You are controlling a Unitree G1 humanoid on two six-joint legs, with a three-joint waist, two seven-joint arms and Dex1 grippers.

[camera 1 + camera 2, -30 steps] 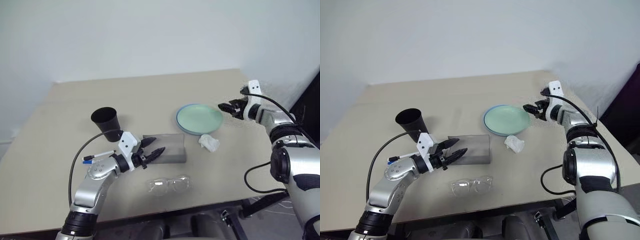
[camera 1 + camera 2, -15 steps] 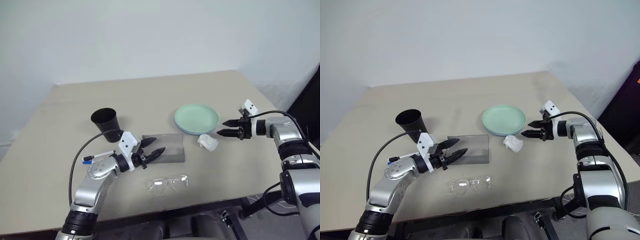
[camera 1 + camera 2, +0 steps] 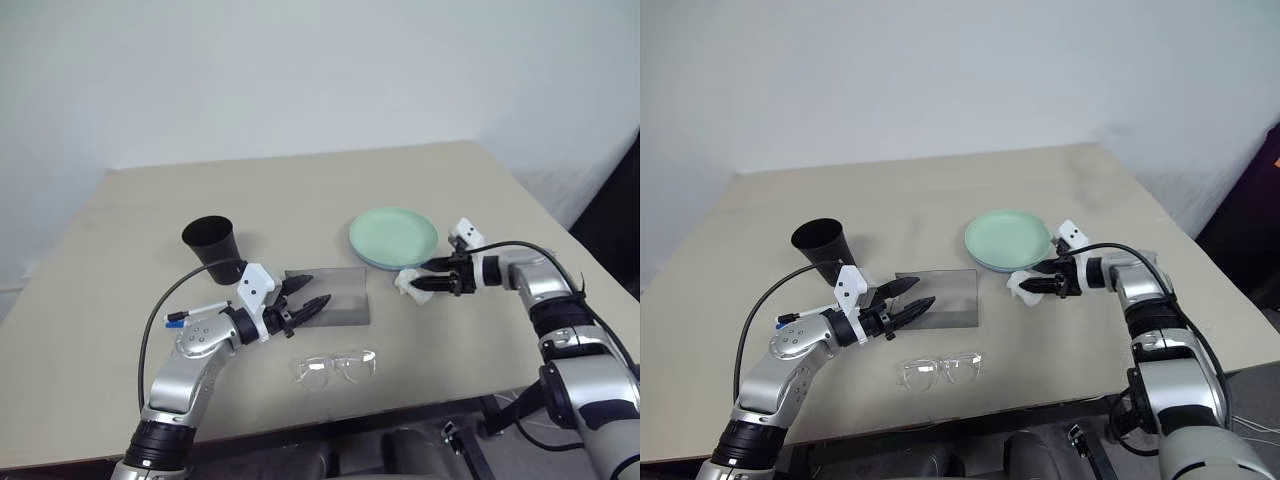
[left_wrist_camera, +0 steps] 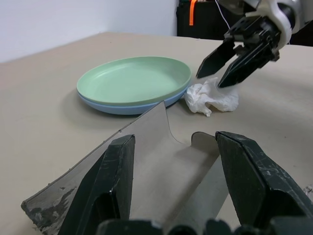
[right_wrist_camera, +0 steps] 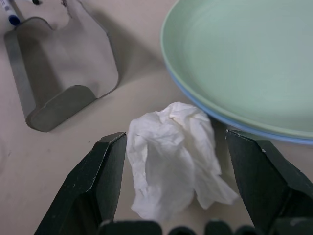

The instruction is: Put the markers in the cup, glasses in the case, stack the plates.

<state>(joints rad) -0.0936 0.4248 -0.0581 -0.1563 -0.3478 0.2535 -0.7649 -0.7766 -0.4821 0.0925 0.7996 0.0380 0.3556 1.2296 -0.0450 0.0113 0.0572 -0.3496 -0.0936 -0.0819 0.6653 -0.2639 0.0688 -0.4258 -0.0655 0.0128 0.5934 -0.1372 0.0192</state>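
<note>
The clear glasses (image 3: 336, 370) will keep their folded, compact shape as I lift them over the grey case, because the arms are tucked in along the lenses (image 3: 338, 358).
The mint green plate (image 3: 393, 235) lies on the light blue plate (image 3: 372, 262) at mid right. The grey case (image 3: 335, 297) lies open at the centre, and the clear glasses (image 3: 335, 367) rest in front of it. The black cup (image 3: 210, 245) stands upright at the left. Near my left forearm lies a white marker with a blue cap (image 3: 192, 315). My left gripper (image 3: 312, 298) hangs open at the case's left end with nothing in it. My right gripper (image 3: 420, 284) is open, its fingers (image 5: 98, 181) either side of a white paper wad (image 5: 173, 147), apart from it.
The paper wad (image 3: 408, 283) sits just in front of the plates, to the right of the case. The tan table (image 3: 300, 190) has bare room at the back and far left. Its right edge drops off beyond my right arm.
My right gripper has swung from the plates' right edge down and leftwards, still open, and now straddles the paper wad. The left arm has kept still.
</note>
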